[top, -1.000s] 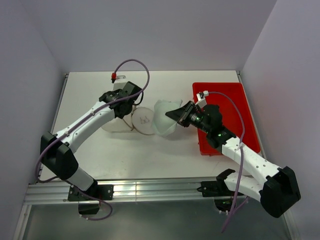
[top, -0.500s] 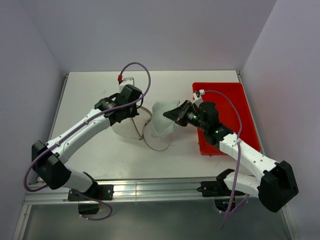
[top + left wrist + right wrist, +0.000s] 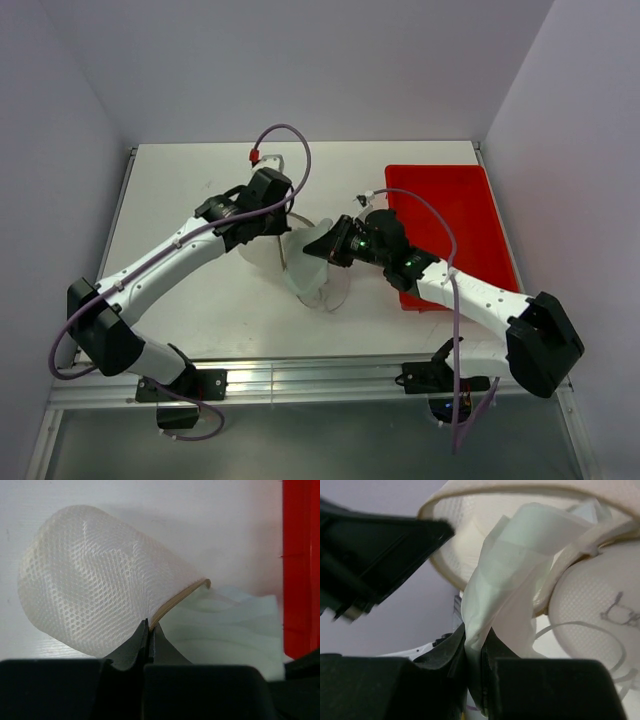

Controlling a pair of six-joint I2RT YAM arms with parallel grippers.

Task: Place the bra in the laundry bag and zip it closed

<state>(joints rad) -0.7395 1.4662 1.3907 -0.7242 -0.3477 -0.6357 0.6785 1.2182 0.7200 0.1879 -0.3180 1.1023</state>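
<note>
The bra's strap (image 3: 619,647) is hanging outside over the printed disc, so the robot's right gripper should point downward and lower the bra from above into the laundry bag's opening (image 3: 474,526).
The laundry bag (image 3: 262,256) is a cream mesh pouch in mid-table. My left gripper (image 3: 279,222) is shut on its tan zipper rim (image 3: 176,601) and holds the mouth open; the mesh body (image 3: 95,595) bulges to the left. My right gripper (image 3: 322,250) is shut on the bra (image 3: 304,268), a pale white fabric bunch at the bag's mouth. In the right wrist view the bra (image 3: 520,550) runs from my jaws (image 3: 475,642) up into the open rim (image 3: 520,487). The bag's printed disc face (image 3: 602,611) sits to the right.
A red tray (image 3: 455,205) lies on the right of the table, just behind my right arm; its edge also shows in the left wrist view (image 3: 300,555). The left gripper's dark finger (image 3: 380,545) is close to the bra on the left. Walls enclose the table.
My right gripper has moved left and nearer with the bra, into the bag's mouth. My left gripper has shifted right with the rim, and the bag has slid right and nearer.
</note>
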